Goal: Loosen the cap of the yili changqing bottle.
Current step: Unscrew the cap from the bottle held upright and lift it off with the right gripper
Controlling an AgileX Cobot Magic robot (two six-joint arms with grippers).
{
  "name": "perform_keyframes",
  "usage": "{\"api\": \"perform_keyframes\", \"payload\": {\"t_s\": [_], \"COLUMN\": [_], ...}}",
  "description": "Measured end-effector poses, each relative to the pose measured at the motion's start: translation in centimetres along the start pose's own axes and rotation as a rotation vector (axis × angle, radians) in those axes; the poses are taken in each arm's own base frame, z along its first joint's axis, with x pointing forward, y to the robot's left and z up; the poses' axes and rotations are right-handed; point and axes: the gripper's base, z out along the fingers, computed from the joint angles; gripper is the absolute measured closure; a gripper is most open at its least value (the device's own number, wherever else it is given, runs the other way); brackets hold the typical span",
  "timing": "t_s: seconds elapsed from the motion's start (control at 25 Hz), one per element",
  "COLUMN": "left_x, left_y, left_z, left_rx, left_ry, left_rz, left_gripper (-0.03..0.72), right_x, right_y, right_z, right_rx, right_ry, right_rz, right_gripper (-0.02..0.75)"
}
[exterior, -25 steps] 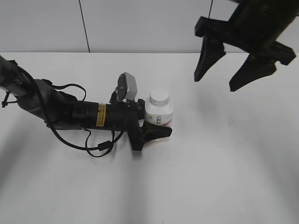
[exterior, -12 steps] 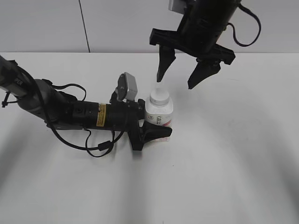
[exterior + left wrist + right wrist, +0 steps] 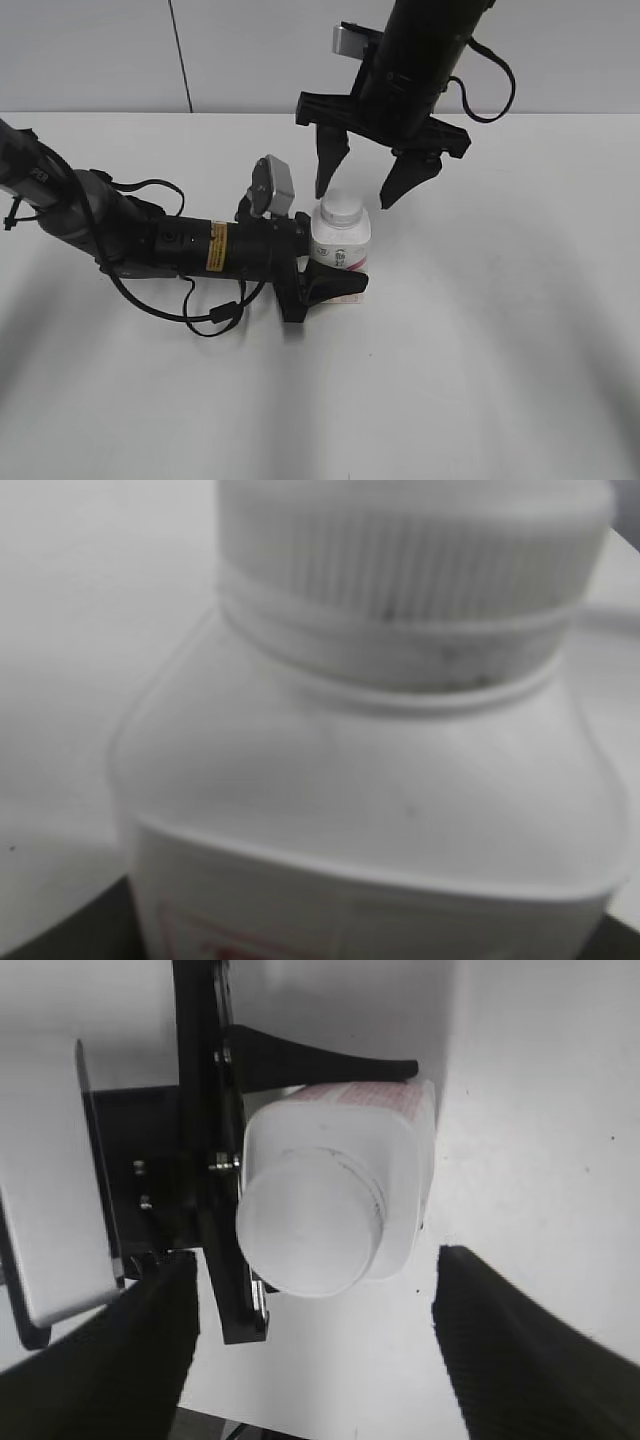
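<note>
The yili changqing bottle [image 3: 341,240] should stay upright and in place when I turn the cap, because black fingers of my left gripper [image 3: 332,283] hold its body tight.
The yili changqing bottle [image 3: 341,250] stands upright mid-table, white with a red-pink label low on its front. Its ribbed white cap [image 3: 341,208] is on. My left gripper [image 3: 345,256] reaches in from the left and is shut on the bottle's body, one black finger [image 3: 335,284] lying along the label side. My right gripper [image 3: 355,197] hangs open just above the cap, one fingertip at each side of it and apart from it. From the right wrist, the cap [image 3: 310,1222] and bottle [image 3: 395,1155] show above the open right gripper [image 3: 315,1350]. The left wrist view is filled by cap [image 3: 410,570] and bottle [image 3: 370,810].
The left arm [image 3: 150,240] lies low across the white table [image 3: 480,350] from the left edge, with a cable loop [image 3: 215,315] beside it. Its grey wrist camera [image 3: 272,185] stands close to the right gripper's left finger. A grey wall [image 3: 100,50] closes the back.
The right arm has swung in from the upper right and come down until its open fingers straddle the cap from above. The left gripper and bottle have not moved.
</note>
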Motion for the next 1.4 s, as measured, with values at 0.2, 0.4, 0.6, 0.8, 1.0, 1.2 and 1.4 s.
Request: {"api": "perform_keyframes", "payload": {"t_s": [0.2,0.4,0.6,0.8,1.0,1.2,1.4], "left_x": [0.0,0.0,0.0,0.0,0.0,0.0,0.0], "left_y": [0.0,0.0,0.0,0.0,0.0,0.0,0.0], "left_z": [0.0,0.0,0.0,0.0,0.0,0.0,0.0], "left_rx": [0.000,-0.001,-0.001,-0.001,-0.002,-0.002,-0.002], "left_ry": [0.000,0.000,0.000,0.000,0.001,0.001,0.001], "left_rz": [0.000,0.000,0.000,0.000,0.000,0.000,0.000], "left_gripper": [0.259,0.259,0.259,0.259,0.259,0.259,0.259], "right_x": [-0.3,-0.4,-0.5,-0.5,-0.5,-0.5,-0.5], "right_y": [0.2,0.3,0.2,-0.1,-0.2,-0.1,-0.1], "right_z": [0.4,1.2,1.6,2.2,2.4,2.4,2.4], "right_rx": [-0.010,-0.006,-0.001,0.015,0.030,0.025,0.025], "right_ry": [-0.029,-0.020,-0.013,0.002,0.010,0.011,0.011], "right_rz": [-0.003,-0.003,-0.001,-0.001,-0.005,-0.004,-0.008], "right_gripper": [0.164,0.164,0.164,0.167,0.253,0.336,0.336]}}
